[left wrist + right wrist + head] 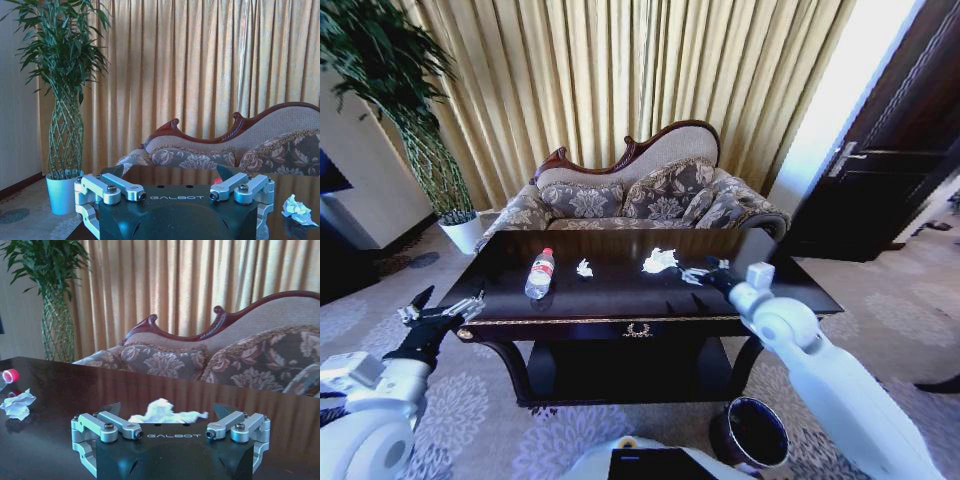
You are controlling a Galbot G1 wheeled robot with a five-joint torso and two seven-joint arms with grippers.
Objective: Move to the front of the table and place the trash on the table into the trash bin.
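Note:
The crumpled paper (660, 261) has a thin tail (194, 416) sticking out of its bunched folds. The paper will stay wadded when I lift it, and its tail will still stick out.
On the dark-brown table (620, 300) lie a clear bottle (540, 273) with a red cap, a small white paper scrap (584, 267) and a larger crumpled paper (660, 260). My right gripper (700, 272) hovers low over the tabletop, open, just right of the larger paper. In the right wrist view that paper (162, 412) sits just ahead of the gripper (167, 409), framed by its spread fingers, with the small scrap (17, 404) and the bottle's cap (10, 376) farther off. My left gripper (445, 305) hangs open off the table's left front corner. The black trash bin (750, 432) stands on the carpet below the table's right front.
A patterned sofa (640, 195) stands right behind the table, with gold curtains beyond it. A tall plant in a white pot (465, 232) is at the back left, and a dark door (890, 150) at the right. Carpet lies open on both sides of the table.

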